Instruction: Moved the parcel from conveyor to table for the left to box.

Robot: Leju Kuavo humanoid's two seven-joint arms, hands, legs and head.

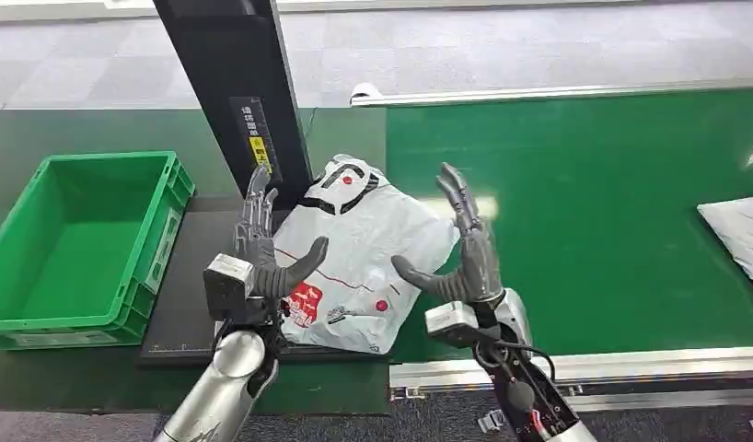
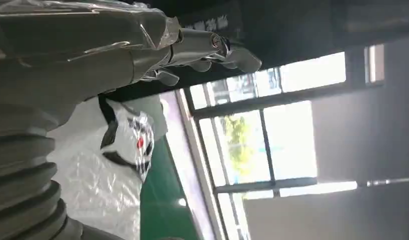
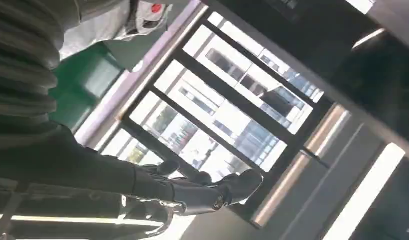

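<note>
The white plastic parcel (image 1: 365, 241) should bunch up and fold around the left gripper when the robot lifts it, because loose wrinkles crease the parcel's near edge (image 1: 356, 330).
A white plastic parcel (image 1: 359, 253) with black and red markings lies half on the black table plate (image 1: 184, 318) and half on the green conveyor belt (image 1: 585, 212). My left hand (image 1: 262, 244) hovers at the parcel's left side, fingers spread and upright, holding nothing. My right hand (image 1: 465, 249) stands at the parcel's right side, also spread and empty. The parcel (image 2: 117, 165) lies below the left hand (image 2: 142, 45) in the left wrist view. A corner of the parcel (image 3: 127, 17) appears in the right wrist view beside the right hand (image 3: 192, 192).
A green crate (image 1: 83, 244) stands empty at the left of the table plate. A black post (image 1: 235, 87) rises just behind the parcel. Another white parcel (image 1: 736, 230) lies on the belt at the far right. The conveyor's metal rail (image 1: 575, 368) runs along the near edge.
</note>
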